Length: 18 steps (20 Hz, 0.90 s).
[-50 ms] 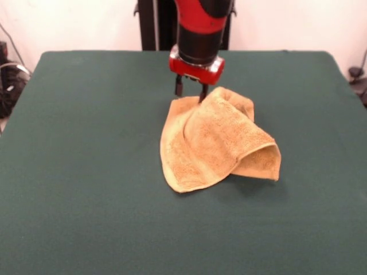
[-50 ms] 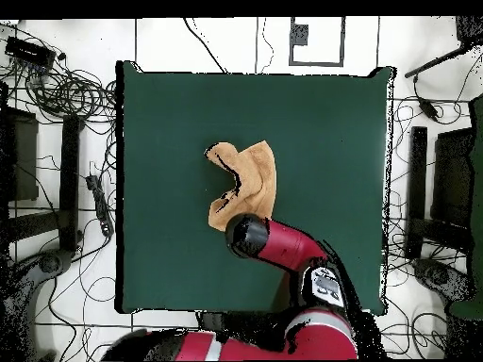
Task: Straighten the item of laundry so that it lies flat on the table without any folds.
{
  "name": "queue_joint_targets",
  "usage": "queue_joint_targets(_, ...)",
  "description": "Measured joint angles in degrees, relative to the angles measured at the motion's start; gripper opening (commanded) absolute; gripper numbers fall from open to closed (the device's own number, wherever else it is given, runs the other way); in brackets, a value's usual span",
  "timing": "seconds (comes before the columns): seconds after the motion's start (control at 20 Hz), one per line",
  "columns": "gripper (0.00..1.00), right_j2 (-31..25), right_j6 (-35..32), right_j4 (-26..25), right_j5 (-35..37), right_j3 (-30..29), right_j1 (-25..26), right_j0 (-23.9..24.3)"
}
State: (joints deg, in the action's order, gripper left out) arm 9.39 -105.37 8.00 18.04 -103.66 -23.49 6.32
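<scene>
The towel's far edge (image 1: 215, 137) has slack folds (image 1: 187, 125) beside it. The towel will spread out when the robot's gripper pulls, while the towel's tucked corner follows along still folded.
The item of laundry (image 1: 212, 143) is an orange-tan towel lying crumpled near the middle of the green table (image 1: 86, 172). Its right side is folded over and arches up off the cloth. My gripper (image 1: 190, 94) hangs at the towel's far edge with its two dark fingers apart, open. One fingertip (image 1: 202, 96) touches the towel's far hem; the other stands just beyond the towel's far left corner. In the overhead view the towel (image 2: 250, 174) shows as a bunched shape, and the red wrist (image 2: 250, 236) covers its near corner and hides the gripper.
Green table surface (image 2: 170, 123) surrounds the towel on all sides. Cables and dark stands lie on the floor beyond the table's edges.
</scene>
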Motion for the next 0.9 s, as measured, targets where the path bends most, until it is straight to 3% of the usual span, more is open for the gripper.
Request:
queue_joint_targets(0.55,1.0,-0.01,0.01,0.85,-0.48,0.27,0.56,0.1)
queue_joint_targets(0.6,0.0,-0.16,-0.01,0.91,-0.52,0.33,0.56,-0.02)
queue_joint_targets(0.9,0.0,-0.35,-0.01,0.57,-0.43,0.89,0.67,-0.59)
